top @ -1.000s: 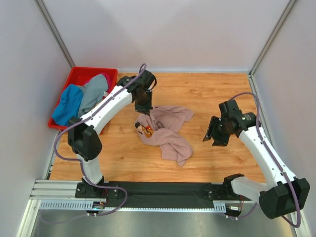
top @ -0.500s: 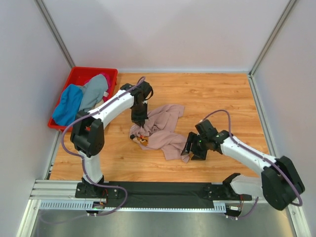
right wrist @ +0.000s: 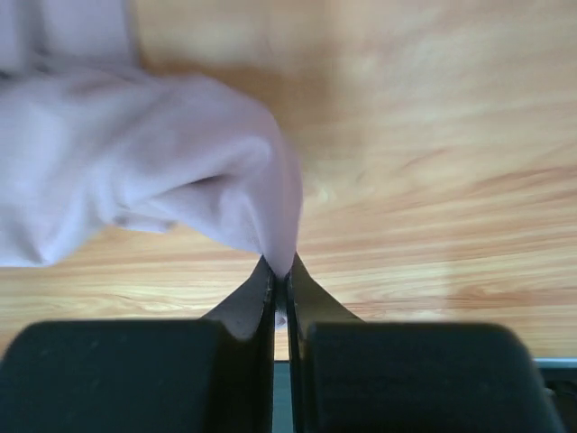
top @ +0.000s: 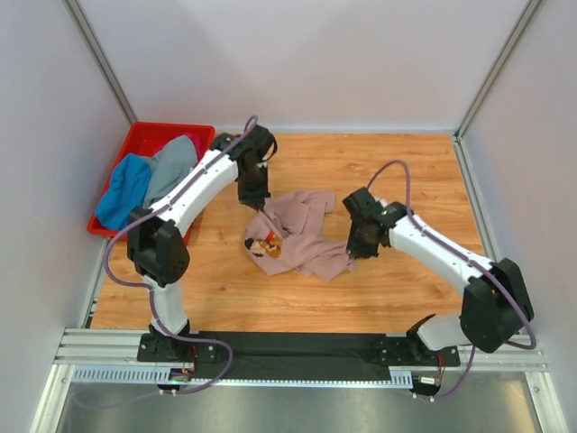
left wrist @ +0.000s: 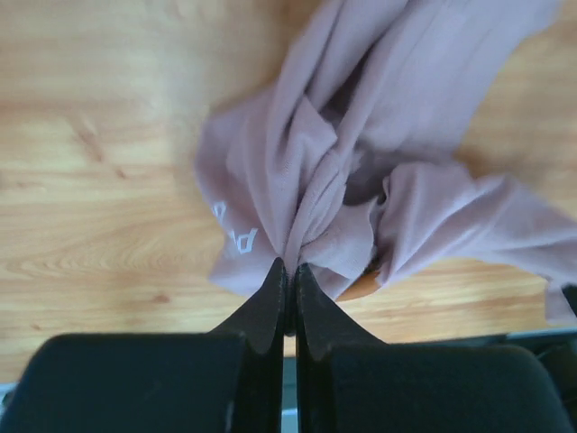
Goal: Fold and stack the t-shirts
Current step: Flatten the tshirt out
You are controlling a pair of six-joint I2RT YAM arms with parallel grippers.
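The dusty-pink t-shirt lies bunched (top: 293,218) by the pinch of my left gripper, so my right gripper should pull the cloth's edge across the open wood (top: 394,278) while my left gripper holds.
A crumpled dusty-pink t-shirt (top: 302,234) with a small brown-orange print lies bunched on the wooden table (top: 397,167). At its far-left edge my left gripper (top: 257,204) is shut on a pinch of the cloth (left wrist: 311,194). My right gripper (top: 354,253) is shut on the shirt's right edge (right wrist: 180,171), lifted above the table. Blue (top: 126,189), grey (top: 169,170) and magenta t-shirts are heaped in the red crate.
The red plastic crate (top: 135,144) stands at the far-left corner of the table. White walls enclose the table on three sides. A black rail (top: 288,347) with the arm bases runs along the near edge.
My right arm swung in from the right, came down and closed on the shirt's right edge. My left gripper, still holding the cloth, shifted slightly toward the far side.
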